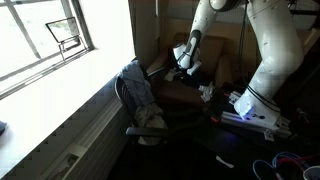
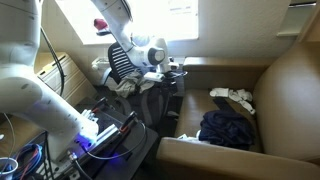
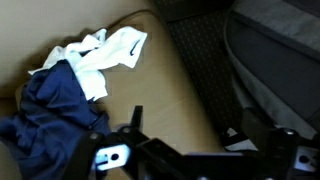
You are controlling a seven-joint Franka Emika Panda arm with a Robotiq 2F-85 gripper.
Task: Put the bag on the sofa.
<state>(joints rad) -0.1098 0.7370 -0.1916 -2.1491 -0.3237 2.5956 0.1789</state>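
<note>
The black bag (image 3: pixel 276 66) lies off to one side while my open gripper is above the sofa seat's edge (image 3: pixel 187 97), so I should move over the bag before I grab it.
The brown sofa (image 2: pixel 290 90) has a tan seat that fills the left of the wrist view (image 3: pixel 150 80); it also shows in an exterior view (image 1: pixel 170 97). The black bag (image 3: pixel 270 50) lies at the right of the wrist view, with a dark mesh strip along its edge. In an exterior view it is a dark mass (image 2: pixel 155 100) beside the sofa's arm, under the gripper. My gripper (image 3: pixel 185 130) hovers over the seat's edge with its fingers spread and nothing between them; its right fingertip is close to the mesh strip. It shows in both exterior views (image 1: pixel 185 62) (image 2: pixel 170 65).
A dark blue garment (image 2: pixel 228 128) (image 3: pixel 50 110) and a white cloth (image 2: pixel 235 97) (image 3: pixel 105 55) lie on the sofa seat. A swivel chair draped with a grey-blue garment (image 1: pixel 140 95) stands by the window. Cables and the robot base (image 1: pixel 255 105) are nearby.
</note>
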